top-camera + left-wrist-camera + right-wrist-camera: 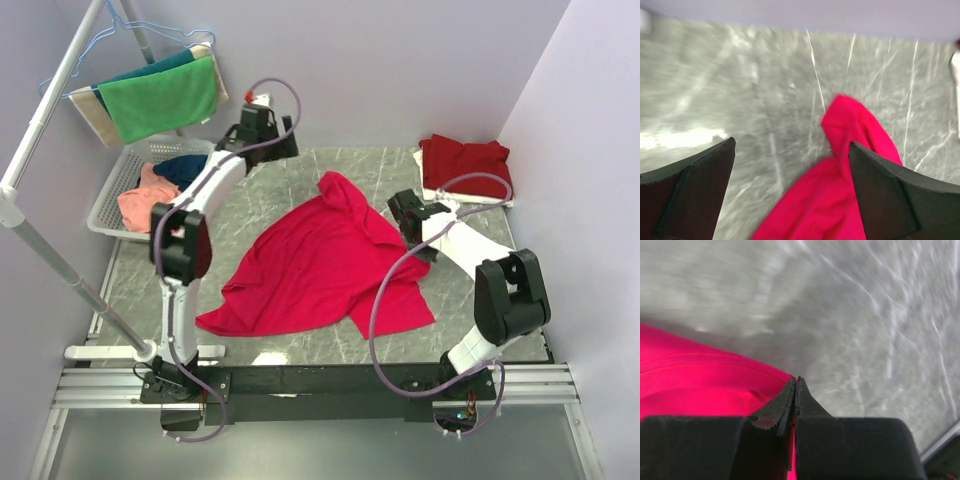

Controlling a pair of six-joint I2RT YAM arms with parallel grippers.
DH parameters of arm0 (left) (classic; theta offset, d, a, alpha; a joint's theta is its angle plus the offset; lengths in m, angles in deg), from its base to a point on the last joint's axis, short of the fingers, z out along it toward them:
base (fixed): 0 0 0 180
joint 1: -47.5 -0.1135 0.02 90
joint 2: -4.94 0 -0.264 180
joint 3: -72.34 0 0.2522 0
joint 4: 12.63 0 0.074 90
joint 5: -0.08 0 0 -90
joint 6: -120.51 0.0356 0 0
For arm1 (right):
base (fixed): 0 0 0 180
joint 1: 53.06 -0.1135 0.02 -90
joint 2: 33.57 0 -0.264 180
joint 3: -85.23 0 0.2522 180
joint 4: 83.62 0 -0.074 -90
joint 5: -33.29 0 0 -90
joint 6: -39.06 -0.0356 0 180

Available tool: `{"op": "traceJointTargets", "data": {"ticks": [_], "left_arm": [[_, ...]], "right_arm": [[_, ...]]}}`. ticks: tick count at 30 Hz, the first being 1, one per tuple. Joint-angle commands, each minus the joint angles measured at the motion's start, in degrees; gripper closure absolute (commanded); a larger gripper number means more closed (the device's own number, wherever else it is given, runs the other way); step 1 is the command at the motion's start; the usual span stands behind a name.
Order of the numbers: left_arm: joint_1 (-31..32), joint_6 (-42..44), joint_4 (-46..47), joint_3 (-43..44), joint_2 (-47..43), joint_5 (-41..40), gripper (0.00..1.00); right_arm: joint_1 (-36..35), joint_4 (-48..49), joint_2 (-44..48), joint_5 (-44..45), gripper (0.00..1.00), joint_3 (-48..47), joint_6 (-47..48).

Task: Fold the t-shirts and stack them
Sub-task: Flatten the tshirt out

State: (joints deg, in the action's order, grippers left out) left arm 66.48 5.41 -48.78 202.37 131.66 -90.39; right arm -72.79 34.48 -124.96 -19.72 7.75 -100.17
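Observation:
My left gripper is empty and the pinkish-red t-shirt lies rumpled below its far tip, so next my right gripper pulls the hem away to straighten the cloth.
A bright pinkish-red t-shirt lies spread and rumpled across the middle of the marble table. Its far tip shows in the left wrist view, lying below and between my left gripper's fingers. My left gripper hangs open above the table's far left part, holding nothing. At the shirt's right edge my right gripper is shut, and the cloth's hem runs up to its tips, a sliver of red showing between the fingers. A folded maroon-red t-shirt lies at the back right.
A white basket at the left holds a salmon-orange shirt and a navy one. Green and teal towels hang from a rack above it. A metal pole slants along the left side.

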Motion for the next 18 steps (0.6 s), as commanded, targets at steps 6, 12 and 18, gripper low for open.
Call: {"op": "traceJointTargets", "data": {"ticks": [6, 12, 18], "left_arm": [[-0.3, 0.4, -8.6, -13.4, -17.4, -1.8, 0.01], [0.1, -1.2, -8.9, -27.3, -26.4, -1.7, 0.02], [1.3, -3.7, -12.1, -35.7, -33.3, -0.1, 0.04]], "right_arm": [[9.5, -4.4, -0.9, 1.9, 1.00, 7.2, -7.8], [16.5, -6.0, -0.9, 1.2, 1.00, 10.5, -11.8], [18.5, -4.7, -1.5, -1.0, 1.00, 9.9, -10.3]]}}
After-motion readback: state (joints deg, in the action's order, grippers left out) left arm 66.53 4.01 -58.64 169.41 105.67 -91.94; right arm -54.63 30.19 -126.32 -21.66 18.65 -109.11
